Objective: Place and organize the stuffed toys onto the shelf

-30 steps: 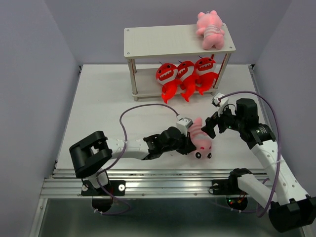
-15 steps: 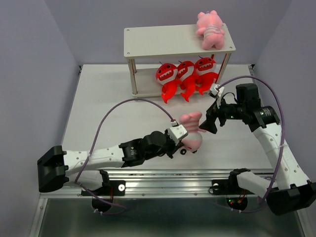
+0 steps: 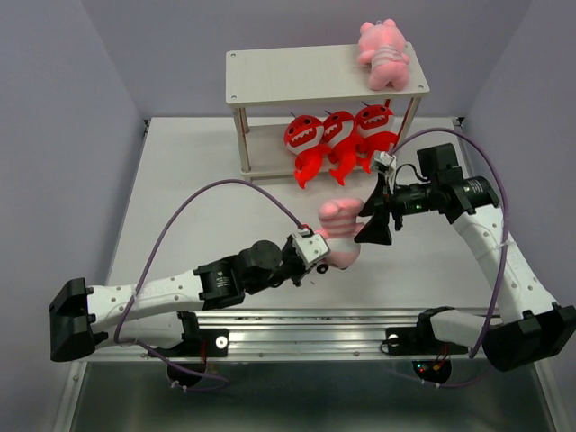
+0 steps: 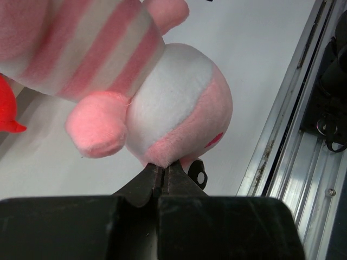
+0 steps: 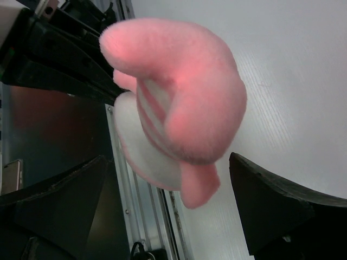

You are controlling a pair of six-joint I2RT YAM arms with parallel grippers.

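The robot's left gripper holds the pink striped toy with its head (image 3: 343, 256) toward the rail, so next the right gripper grips its legs (image 3: 338, 210) to turn the toy upright.
My left gripper (image 3: 324, 255) (image 4: 162, 165) is shut on a pinch of the head of a pink striped stuffed toy (image 3: 340, 227) (image 4: 168, 108), holding it above the table. My right gripper (image 3: 370, 216) (image 5: 168, 158) is open, and its two fingers straddle the other end of that same toy (image 5: 179, 97) without closing on it. On the top board of the shelf (image 3: 297, 76), at its right end, lies a second pink stuffed toy (image 3: 383, 54). Three red monsters (image 3: 338, 133) sit in a row on the lower board.
The aluminium rail (image 3: 297, 328) runs along the table's near edge, just below the held toy. Purple cables (image 3: 225, 191) loop over both arms. Grey walls close in the table on the left and right.
The left gripper has lifted the pink toy off the table and carried it up and left. The right gripper has swung in from the right, so its open fingers now flank the toy.
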